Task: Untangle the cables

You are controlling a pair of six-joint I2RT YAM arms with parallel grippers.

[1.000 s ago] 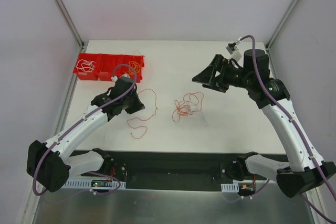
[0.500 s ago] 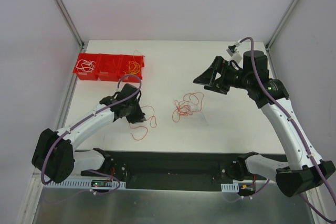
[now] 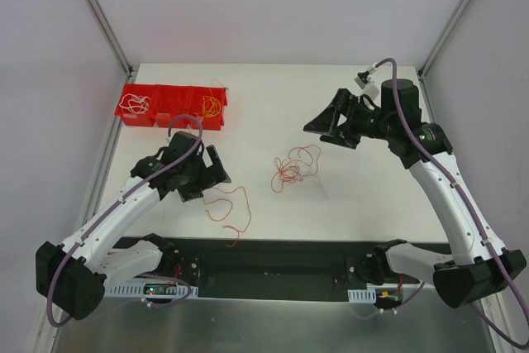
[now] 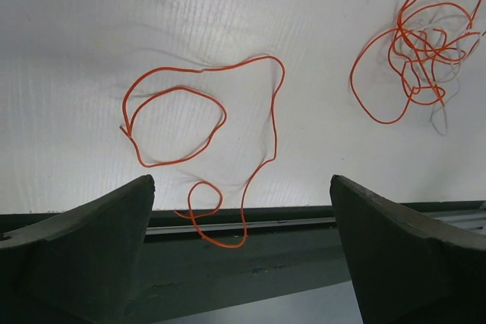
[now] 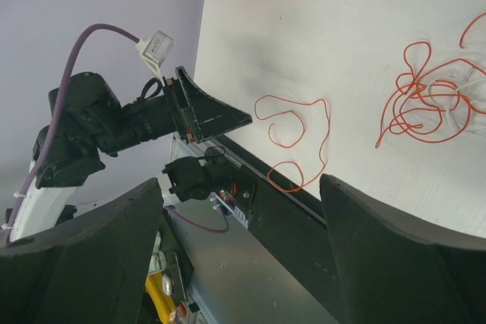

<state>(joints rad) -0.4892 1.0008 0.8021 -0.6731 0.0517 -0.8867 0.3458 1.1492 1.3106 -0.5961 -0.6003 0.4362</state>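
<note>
I should gather the loops (image 4: 203, 70) with my left gripper before I carry the loose orange cable to the red bin, because the cable spreads in wide loops (image 4: 242, 243) past the table's front edge.
One orange cable (image 3: 227, 207) lies loose near the table's front edge in flat loops, and its near end hangs over the edge (image 4: 228, 242). My left gripper (image 3: 216, 169) hovers just left of it, wide open with nothing between the fingers (image 4: 241, 187). A tangle of red, orange and white cables (image 3: 293, 167) sits mid-table; it shows at the upper right of the left wrist view (image 4: 414, 43) and in the right wrist view (image 5: 425, 104). My right gripper (image 3: 318, 121) hangs open above and to the right of the tangle, empty (image 5: 239, 184).
A red compartment bin (image 3: 173, 105) stands at the back left, with white wires in its left cell and yellow-orange wires in its right cell. A black base rail (image 3: 273, 258) runs along the front edge. Grey walls close in both sides.
My left gripper was shut on the orange cable and has opened and let it go. The cable now lies lower, by the front edge. The right arm has barely moved.
</note>
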